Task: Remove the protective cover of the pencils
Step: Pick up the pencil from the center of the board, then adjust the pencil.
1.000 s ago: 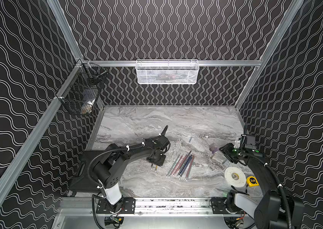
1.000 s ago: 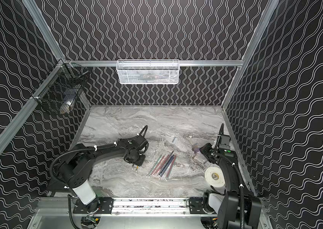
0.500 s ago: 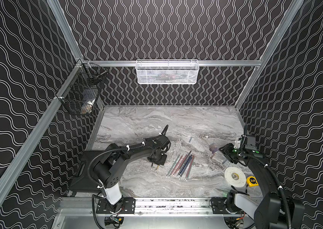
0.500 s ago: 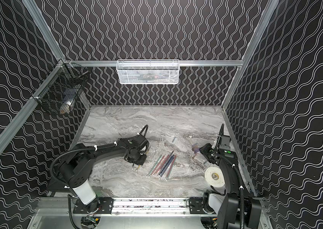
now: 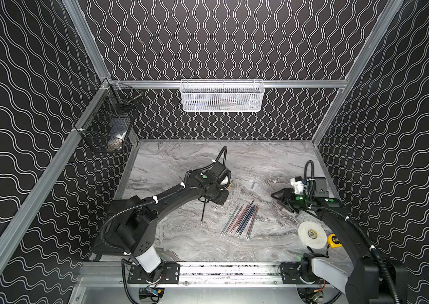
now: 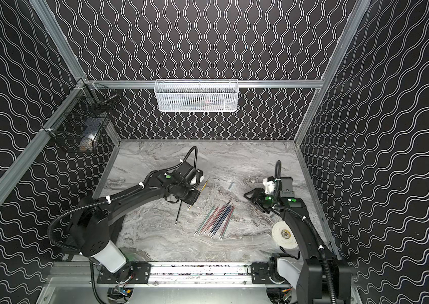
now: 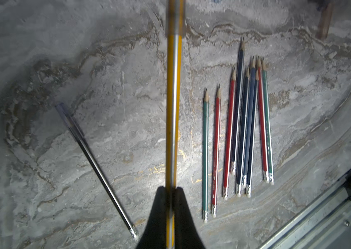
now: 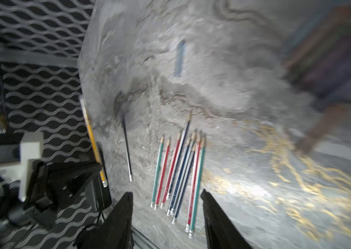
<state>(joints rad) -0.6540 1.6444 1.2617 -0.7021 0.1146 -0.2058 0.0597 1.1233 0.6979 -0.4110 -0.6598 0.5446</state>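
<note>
The yellow pencil is held near its eraser end [image 8: 103, 178] by my left gripper, a long way from the pencil's tip, so my right gripper should move over and take hold of the clear cover [image 7: 176, 18].
My left gripper [image 7: 171, 188] is shut on a yellow pencil [image 7: 173, 107], gripped near its eraser end; a clear cover [image 7: 174, 17] sits over its far tip. In both top views the yellow pencil [image 5: 230, 185] [image 6: 204, 186] sticks out past the left gripper [image 5: 218, 201] [image 6: 191, 200]. Beside it a black pencil [image 5: 203, 213] [image 7: 97, 168] lies on the table, its tip in a clear cover [image 7: 62, 110]. Several pencils [image 5: 242, 219] [image 6: 217, 219] [image 8: 178, 172] with bare tips lie side by side. My right gripper [image 8: 165, 193] [image 5: 279, 197] hangs open and empty to their right.
A loose bluish cover [image 5: 252, 185] [image 8: 180, 58] lies on the marble table [image 5: 181, 163]. A white tape roll [image 5: 312, 234] and a yellow tape measure [image 5: 335, 240] sit front right. A white mesh basket [image 5: 221, 96] and a black wire basket [image 5: 108, 126] hang on the walls.
My left jaws have closed on the yellow pencil. The right jaws have widened a little. Both arms have risen and moved sideways.
</note>
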